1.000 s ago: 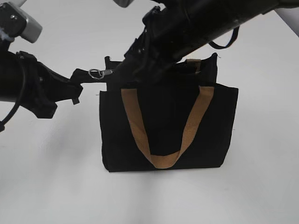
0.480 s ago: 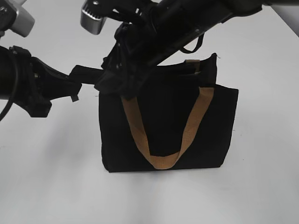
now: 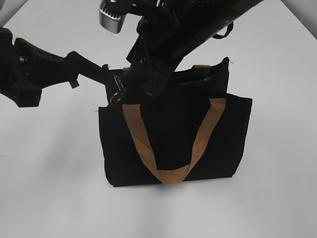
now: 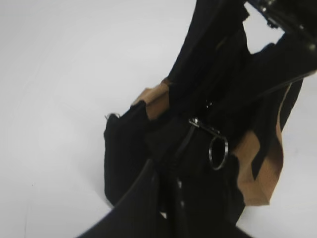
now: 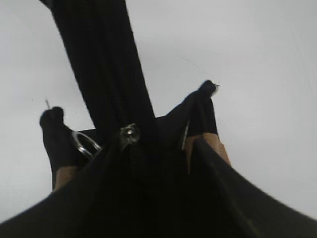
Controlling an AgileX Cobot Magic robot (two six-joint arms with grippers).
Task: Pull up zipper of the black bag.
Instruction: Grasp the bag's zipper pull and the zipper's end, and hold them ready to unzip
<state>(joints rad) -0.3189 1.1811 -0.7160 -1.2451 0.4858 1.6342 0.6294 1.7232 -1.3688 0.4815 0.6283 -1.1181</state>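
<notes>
My left gripper should keep the black fabric end (image 3: 95, 73) tight while my right gripper moves onto the ring, because the ring pull (image 3: 117, 95) is hanging outside my right gripper's fingers.
The black bag (image 3: 173, 144) stands upright on the white table, its tan strap hanging in a loop down the front. The zipper's silvery ring pull (image 3: 118, 91) hangs at the bag's top left corner. It also shows in the left wrist view (image 4: 218, 151) and the right wrist view (image 5: 84, 144). My left gripper (image 3: 106, 75) reaches in from the left and is shut on the black fabric end of the bag's top edge (image 4: 166, 173). My right gripper (image 3: 143, 84) comes down from above right beside the pull. Its jaws (image 5: 161, 144) are dark against the bag.
White table (image 3: 49, 188) lies all round the bag. The right arm (image 3: 198, 25) crosses above the bag's top and hides most of the zipper line. The second tan strap (image 3: 203, 69) peeks out behind the bag's back edge.
The right gripper has turned a little, staying over the bag's top left corner. The left gripper has moved up and slightly left. The bag's left side has shifted a little left.
</notes>
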